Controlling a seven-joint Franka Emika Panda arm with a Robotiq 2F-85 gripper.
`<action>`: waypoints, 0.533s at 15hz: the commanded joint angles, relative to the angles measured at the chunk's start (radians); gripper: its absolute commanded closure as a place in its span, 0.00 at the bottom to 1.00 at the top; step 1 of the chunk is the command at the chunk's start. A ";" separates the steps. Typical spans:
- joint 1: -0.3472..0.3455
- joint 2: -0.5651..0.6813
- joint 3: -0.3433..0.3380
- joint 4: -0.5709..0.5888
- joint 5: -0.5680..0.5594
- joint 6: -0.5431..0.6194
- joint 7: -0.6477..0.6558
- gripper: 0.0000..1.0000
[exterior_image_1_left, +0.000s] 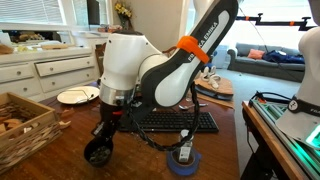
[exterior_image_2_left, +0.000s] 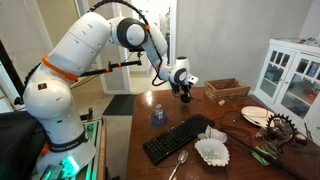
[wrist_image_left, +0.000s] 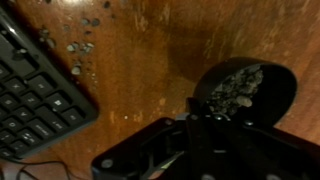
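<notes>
The black container (exterior_image_1_left: 98, 151) is hanging low with its granules inside, and there is open wood ahead (exterior_image_1_left: 99, 173). My gripper should now move the container there until it rests, and then let go.
My gripper (wrist_image_left: 200, 112) is low over the wooden table (wrist_image_left: 140, 60) and appears shut on the rim of a black round container (wrist_image_left: 245, 88) that holds grey-white granules. In both exterior views the gripper (exterior_image_1_left: 100, 148) (exterior_image_2_left: 183, 90) hangs close to the tabletop, with the round black container (exterior_image_1_left: 96, 154) at its tips. Loose granules (wrist_image_left: 80, 48) are scattered on the wood beside a black keyboard (wrist_image_left: 30, 90). The fingertips themselves are dark and hard to make out.
The keyboard (exterior_image_1_left: 172, 122) (exterior_image_2_left: 180, 137) lies mid-table. A blue tape roll with a small object on it (exterior_image_1_left: 185, 160) (exterior_image_2_left: 157, 116) sits nearby. There are also a wicker basket (exterior_image_1_left: 20, 125) (exterior_image_2_left: 227, 90), a white plate (exterior_image_1_left: 77, 96), a paper filter (exterior_image_2_left: 212, 150) and a spoon (exterior_image_2_left: 178, 165).
</notes>
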 joint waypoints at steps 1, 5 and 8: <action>-0.050 -0.034 0.091 -0.062 0.081 0.058 -0.246 0.99; -0.093 -0.032 0.167 -0.071 0.124 0.037 -0.488 0.99; -0.088 -0.033 0.167 -0.089 0.109 0.056 -0.580 0.99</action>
